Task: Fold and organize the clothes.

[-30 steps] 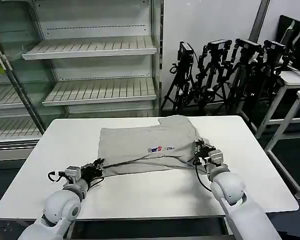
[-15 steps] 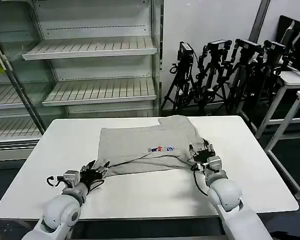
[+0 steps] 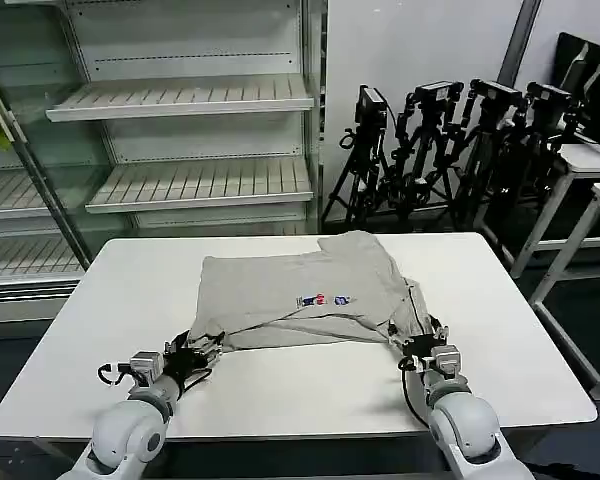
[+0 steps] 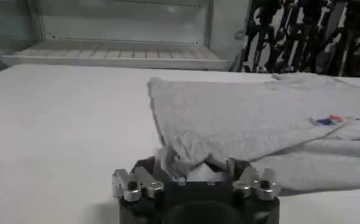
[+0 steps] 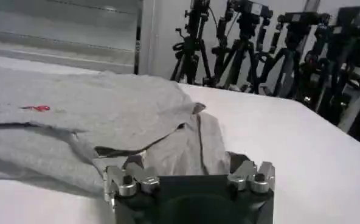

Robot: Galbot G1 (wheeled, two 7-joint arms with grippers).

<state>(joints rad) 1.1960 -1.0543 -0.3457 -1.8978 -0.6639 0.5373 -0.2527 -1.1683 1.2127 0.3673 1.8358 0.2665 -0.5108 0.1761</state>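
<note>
The folded layers (image 3: 320,325) lie flat together. I expect the whole T-shirt (image 3: 290,278) to slide along, its chest print still facing up, when I pull the near corners.
The clothes are one light grey T-shirt (image 3: 300,280), lying partly folded across the far half of the white table (image 3: 300,390). Its small multicoloured chest print (image 3: 323,299) faces up. My left gripper (image 3: 190,347) lies low on the table at the shirt's near left corner. In the left wrist view the fingers of that gripper (image 4: 189,167) stand apart, with a bunched fold of the shirt (image 4: 247,122) between them. My right gripper (image 3: 420,338) sits at the near right corner. Its fingers are also apart in the right wrist view (image 5: 186,161), where the shirt's edge (image 5: 180,146) lies between them.
An open refrigerated shelf unit (image 3: 180,100) stands behind the table on the left. Several black tripods (image 3: 450,130) are at the back right. A second white table (image 3: 590,160) stands at the far right. Bare tabletop stretches between the shirt and the near edge.
Both grippers have drawn back toward the table's near edge. Their fingers look spread wider than a second ago. The shirt's main body has stayed put.
</note>
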